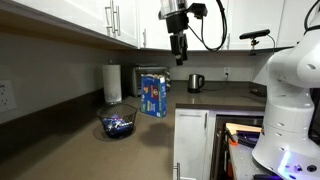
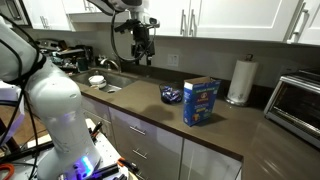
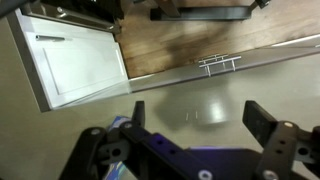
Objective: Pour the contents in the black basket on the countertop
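I keep lowering my open gripper toward the black basket's rim (image 1: 134, 113) until its fingers straddle that rim, because the rim stands clear of the blue box (image 1: 153, 96).
The black basket (image 1: 118, 126) sits on the countertop (image 1: 60, 130), and the blue-and-white packets (image 1: 117, 122) lie inside it. It also shows in an exterior view (image 2: 171, 96) beside the blue box. My gripper (image 1: 179, 52) hangs high above the counter, well apart from the basket, and also shows in an exterior view (image 2: 141, 56). In the wrist view its fingers (image 3: 200, 122) are spread wide with nothing between them, over bare countertop (image 3: 200, 98). A blue patch (image 3: 119, 128) shows at the left finger; I cannot tell what it is.
A tall blue box (image 1: 152, 95) stands next to the basket. A paper towel roll (image 1: 112, 83) and a toaster oven (image 2: 295, 100) stand by the wall. A kettle (image 1: 195, 83) stands further along. A sink (image 2: 105, 85) lies off to the side of the gripper. White upper cabinets (image 1: 90, 15) hang overhead.
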{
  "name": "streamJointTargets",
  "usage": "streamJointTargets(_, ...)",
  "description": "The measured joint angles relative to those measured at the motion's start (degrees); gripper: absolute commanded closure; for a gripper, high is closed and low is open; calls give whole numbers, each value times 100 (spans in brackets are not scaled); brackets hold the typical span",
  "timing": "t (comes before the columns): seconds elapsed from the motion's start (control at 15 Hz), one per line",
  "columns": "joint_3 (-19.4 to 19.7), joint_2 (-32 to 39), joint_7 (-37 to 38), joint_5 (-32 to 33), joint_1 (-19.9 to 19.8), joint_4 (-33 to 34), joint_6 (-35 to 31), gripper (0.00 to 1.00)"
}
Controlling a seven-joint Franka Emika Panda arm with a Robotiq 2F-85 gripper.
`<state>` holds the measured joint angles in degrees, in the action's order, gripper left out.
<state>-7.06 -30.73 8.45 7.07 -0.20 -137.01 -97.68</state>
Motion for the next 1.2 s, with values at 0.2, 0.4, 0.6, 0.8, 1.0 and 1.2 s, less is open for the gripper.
streamJointTargets(0.2, 70, 259, 6, 0, -1, -20, -847, 0)
streamJointTargets(0.4, 167, 645, 6, 0, -26, -39, -1762, 0)
streamJointTargets(0.6, 325, 1114, 6, -42, -34, -39, -2687, 0)
streamJointTargets(0.8, 444, 1641, 17, -104, -35, -27, -3600, 0)
streamJointTargets(1.0, 486, 2169, 63, -316, -29, 27, -4365, 0)
streamJointTargets(1.2, 511, 2677, 64, -699, -20, 161, -4900, 0)
